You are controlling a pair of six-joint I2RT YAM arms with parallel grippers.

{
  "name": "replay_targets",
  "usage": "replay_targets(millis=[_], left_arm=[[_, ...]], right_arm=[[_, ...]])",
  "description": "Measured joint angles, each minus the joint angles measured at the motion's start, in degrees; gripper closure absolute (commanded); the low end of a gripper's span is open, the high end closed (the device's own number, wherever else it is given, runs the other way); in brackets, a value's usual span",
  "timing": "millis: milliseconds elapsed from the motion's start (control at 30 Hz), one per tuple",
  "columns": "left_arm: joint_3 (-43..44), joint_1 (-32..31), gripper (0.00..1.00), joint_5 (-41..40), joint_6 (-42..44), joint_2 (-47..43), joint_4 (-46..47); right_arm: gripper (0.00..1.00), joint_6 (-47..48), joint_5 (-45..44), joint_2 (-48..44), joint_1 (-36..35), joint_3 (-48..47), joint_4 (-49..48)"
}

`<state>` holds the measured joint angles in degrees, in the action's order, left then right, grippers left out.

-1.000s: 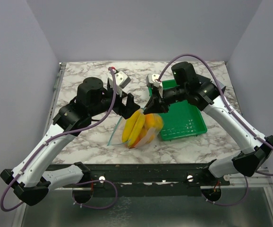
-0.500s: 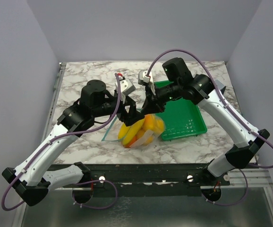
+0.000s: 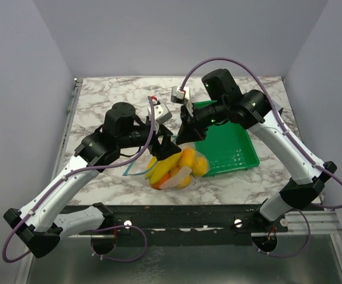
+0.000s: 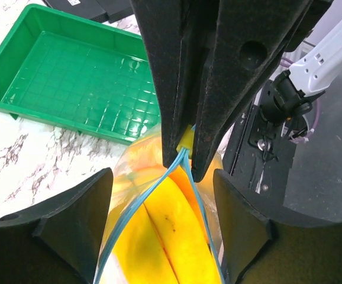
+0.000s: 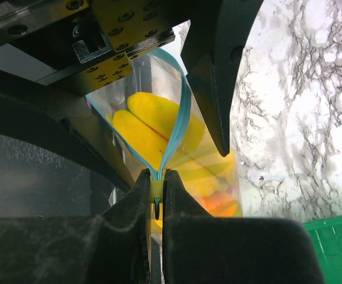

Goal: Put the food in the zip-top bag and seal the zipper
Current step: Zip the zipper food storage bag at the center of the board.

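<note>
The light blue zipper [image 5: 176, 139] is spread open from the slider in my right gripper, so its edges [image 5: 158, 172] should be pinched together by my left gripper before my right gripper takes hold of the slider again.
The clear zip-top bag [image 3: 180, 171] hangs below my two grippers, low over the marble table. It holds the food [image 3: 166, 164]: yellow and orange fruits. My left gripper [image 3: 167, 145] is still open around one end of the light blue zipper [image 4: 153, 189]. My right gripper [image 3: 185, 135] is shut on the same end. In the left wrist view the right gripper [image 4: 186, 155] pinches the zipper above the yellow food [image 4: 171, 236]. In the right wrist view the gripper [image 5: 157, 180] pinches the zipper [image 5: 181, 121], which loops open over the food [image 5: 150, 121].
The green tray [image 3: 227, 148] lies on the table right of the bag, under the right arm; it also shows in the left wrist view [image 4: 76, 77]. The marble table [image 3: 106, 97] ends at a black front rail near the arm bases.
The grippers have moved closer together, only the left one a little toward the near edge, the right one still holding its zipper end. The bag has shifted nearer and bulges more below them.
</note>
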<state>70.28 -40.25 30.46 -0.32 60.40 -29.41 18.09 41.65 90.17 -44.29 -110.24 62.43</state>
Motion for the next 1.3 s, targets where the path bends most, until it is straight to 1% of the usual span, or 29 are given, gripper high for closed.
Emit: replay_targets(millis=[100, 233, 300, 367, 400, 433, 667, 733, 833, 900, 1000, 1200, 1233, 1300], left_arm=[[-0.76, -0.09, 0.4, 0.0, 0.44, -0.44, 0.11], [-1.99, -0.17, 0.57, -0.07, 1.03, -1.75, 0.11], [-2.29, -0.22, 0.62, -0.11, 1.31, -2.45, 0.13], [-2.38, -0.28, 0.76, -0.31, 1.62, -2.97, 0.11], [-2.45, -0.26, 0.9, -0.42, 1.7, -3.21, 0.11], [-2.51, -0.26, 1.0, -0.52, 1.84, -3.48, 0.11], [-2.6, -0.39, 1.0, -0.79, 2.75, -3.89, -0.04], [-2.6, -0.39, 1.0, -0.79, 2.82, -3.89, -0.04], [-2.6, -0.39, 1.0, -0.76, 2.91, -3.89, -0.28], [-2.6, -0.44, 1.0, -0.74, 2.93, -3.89, -0.52], [-2.6, -0.52, 1.0, -0.68, 2.91, -3.89, -0.85], [-2.6, -0.66, 1.0, 1.03, 2.71, -3.89, -1.4], [-2.6, -0.66, 1.0, 1.44, 2.67, -3.89, -1.53], [-2.6, -0.68, 1.0, 2.27, 2.49, -3.89, -1.64]], right_arm=[[0.99, -0.98, -1.05, 0.15, -0.39, -0.42, 0.55], [0.99, -2.32, -2.38, 0.26, -0.68, -1.14, 0.85], [0.99, -2.93, -2.95, 0.26, -0.76, -1.55, 0.9], [0.99, -3.3, -3.41, 0.26, -0.76, -1.95, 0.9], [1.0, -3.52, -3.58, 0.26, -0.76, -2.01, 0.9], [1.0, -3.69, -3.72, 0.26, -0.76, -2.05, 0.9], [0.99, -4.76, -4.37, 0.26, -1.07, -2.1, 0.9], [0.98, -4.9, -4.5, 0.22, -1.16, -2.05, 0.83], [0.87, -5.05, -4.57, -0.48, -1.16, -0.61, -0.11], [0.76, -5.03, -4.59, -1.4, -1.2, 0.98, -1.25], [0.66, -4.72, -4.52, -3.5, -1.4, 4.39, -3.69], [0.49, -2.03, -2.58, -9.99, -1.42, 13.46, -10.25], [0.46, -1.29, -1.97, -11.37, -1.42, 15.32, -11.61], [0.45, 0.26, -0.79, -14.27, -1.42, 19.17, -14.51]])
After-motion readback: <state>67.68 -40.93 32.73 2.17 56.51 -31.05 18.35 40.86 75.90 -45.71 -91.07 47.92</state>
